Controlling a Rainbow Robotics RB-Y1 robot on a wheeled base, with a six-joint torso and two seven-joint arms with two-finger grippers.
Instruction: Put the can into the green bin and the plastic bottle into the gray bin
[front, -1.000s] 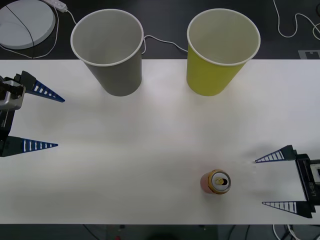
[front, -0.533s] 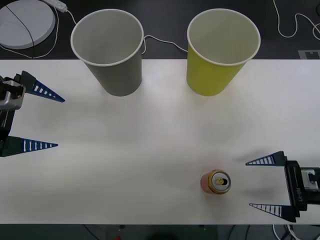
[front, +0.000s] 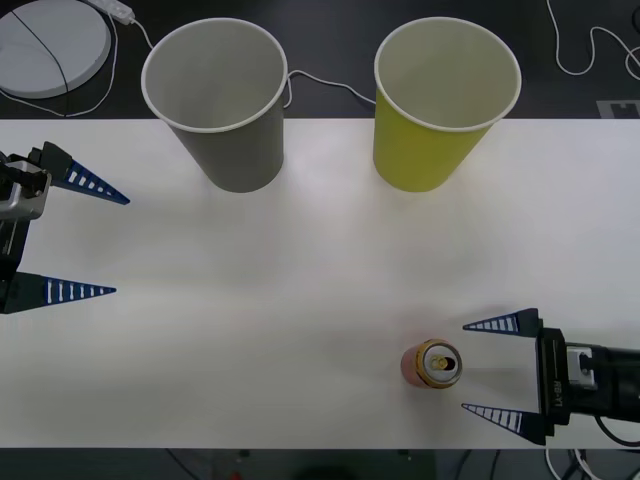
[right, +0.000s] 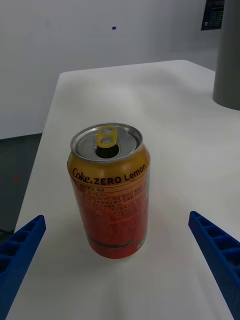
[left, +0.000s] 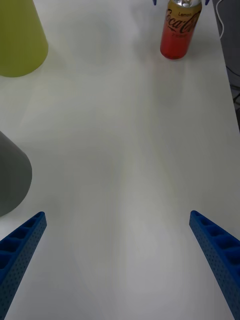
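The can's opening (front: 449, 364) under the pull tab is open now, so the can should be empty when I tip it over the green bin.
The red-orange can (front: 432, 364) stands upright near the table's front edge, right of centre, its gold top and pull tab up; it also shows close in the right wrist view as the can (right: 110, 192) and far off as the can (left: 180, 28). My right gripper (front: 467, 367) is open at table height just right of the can, fingertips level with it but not touching. The green bin (front: 440, 105) and gray bin (front: 218, 105) stand upright at the back. My left gripper (front: 110, 243) waits open at the left edge. The plastic bottle is out of view.
The white table (front: 300, 300) runs between the bins and the can. A white round disc (front: 45, 45) and cables lie on the dark floor behind. The gray bin's side (right: 229, 55) rises beyond the can.
My right gripper has slid left along the table toward the can, its tips now beside it. The can, both bins and the left arm have stayed put.
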